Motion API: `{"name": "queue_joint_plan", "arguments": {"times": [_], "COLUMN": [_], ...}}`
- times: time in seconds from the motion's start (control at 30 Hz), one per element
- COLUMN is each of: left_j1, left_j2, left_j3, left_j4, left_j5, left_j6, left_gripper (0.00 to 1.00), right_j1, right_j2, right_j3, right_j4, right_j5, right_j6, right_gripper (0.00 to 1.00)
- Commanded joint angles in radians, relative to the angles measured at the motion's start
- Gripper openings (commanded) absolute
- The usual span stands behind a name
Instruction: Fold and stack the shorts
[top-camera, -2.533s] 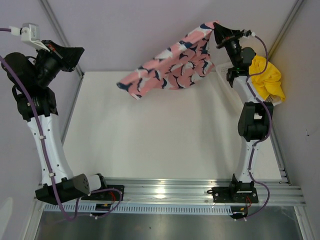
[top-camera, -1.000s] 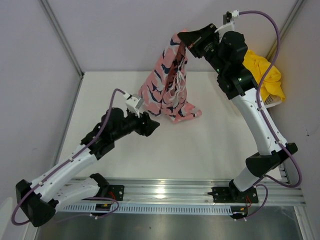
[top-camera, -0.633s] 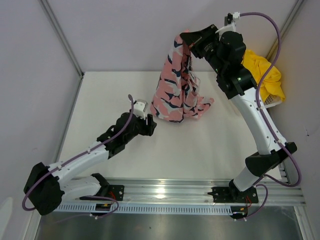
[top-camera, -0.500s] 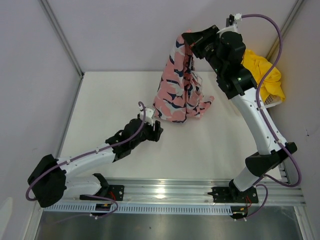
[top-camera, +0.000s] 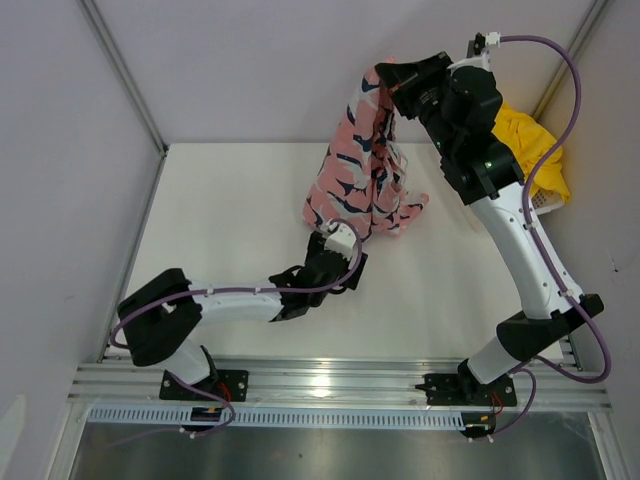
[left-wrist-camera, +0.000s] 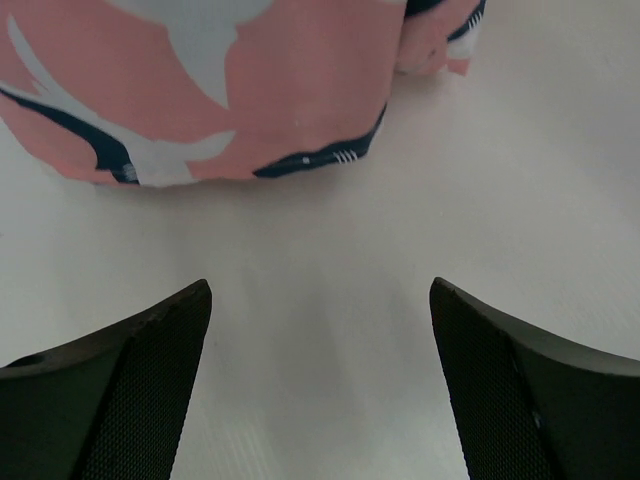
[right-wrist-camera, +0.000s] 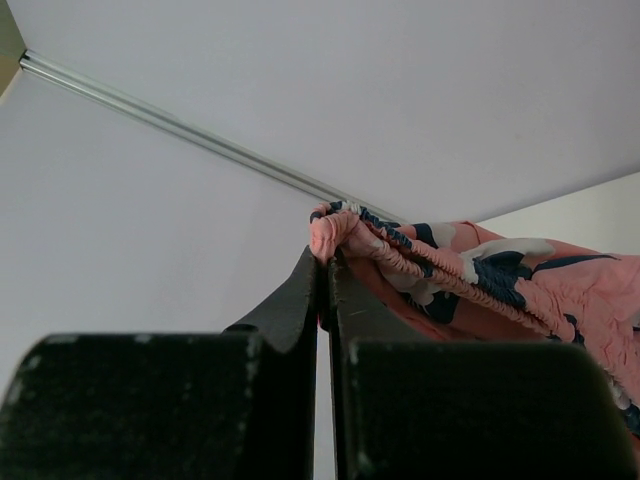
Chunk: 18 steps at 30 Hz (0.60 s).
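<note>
The pink shorts' hem corner (left-wrist-camera: 340, 155) is ahead, in line with the open fingers of my left gripper, so I should keep moving forward until they straddle it (top-camera: 363, 237), and then close them.
The pink leafy-print shorts (top-camera: 358, 170) hang from my right gripper (top-camera: 385, 76), which is shut on their elastic waistband (right-wrist-camera: 345, 225) high over the table's back. Their lower hem (left-wrist-camera: 215, 150) rests bunched on the table. My left gripper (top-camera: 350, 262) lies low on the table just in front of that hem, open, with only bare table between its fingers (left-wrist-camera: 150, 340). In the left wrist view the hem fills the upper left, a short way beyond my left gripper (left-wrist-camera: 320, 290). The yellow shorts (top-camera: 530, 150) sit heaped at the back right.
A white mesh basket (top-camera: 543, 200) under the yellow shorts stands at the table's right edge, behind the right arm. Grey walls close the back and sides. The metal rail (top-camera: 330, 385) with both arm bases runs along the near edge.
My left arm has come down from high up at the left to the hem of the pink shorts, and its jaws have widened. The right gripper has lifted the waistband a lot.
</note>
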<state>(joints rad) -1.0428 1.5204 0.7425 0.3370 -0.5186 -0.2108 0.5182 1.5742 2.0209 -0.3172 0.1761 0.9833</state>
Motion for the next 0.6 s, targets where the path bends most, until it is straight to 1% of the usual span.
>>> {"name": "queue_joint_plan", "arguments": {"times": [0.0,0.07,0.13,0.33,0.5,0.53,0.57], "left_j1": [0.009,0.015,0.024,0.027,0.041,0.044,0.055], "left_j2": [0.066,0.089,0.115,0.196,0.267,0.28,0.311], "left_j3": [0.124,0.147,0.164,0.253,0.334,0.348,0.4], "left_j4": [-0.003,0.013,0.034,0.043,0.027,-0.007,-0.032], "left_j5": [-0.113,-0.106,-0.077,-0.054,-0.073,-0.086,-0.118], "left_j6": [-0.022,-0.024,-0.021,-0.021,-0.055,-0.059,-0.07], "left_gripper": [0.92,0.94,0.99,0.99,0.99,0.99,0.99], "right_j1": [0.006,0.008,0.008,0.009,0.008,0.006,0.006], "right_j2": [-0.043,-0.046,-0.046,-0.059,-0.077,-0.079,-0.079], "right_j3": [0.007,0.002,0.002,-0.019,-0.06,-0.063,-0.065], "right_j4": [0.052,0.05,0.04,0.047,0.069,0.069,0.072], "right_j5": [0.025,0.026,0.034,0.049,0.049,0.049,0.046], "right_j6": [0.023,0.028,0.035,0.057,0.066,0.071,0.072], "right_gripper": [0.0,0.0,0.0,0.0,0.0,0.0,0.0]}}
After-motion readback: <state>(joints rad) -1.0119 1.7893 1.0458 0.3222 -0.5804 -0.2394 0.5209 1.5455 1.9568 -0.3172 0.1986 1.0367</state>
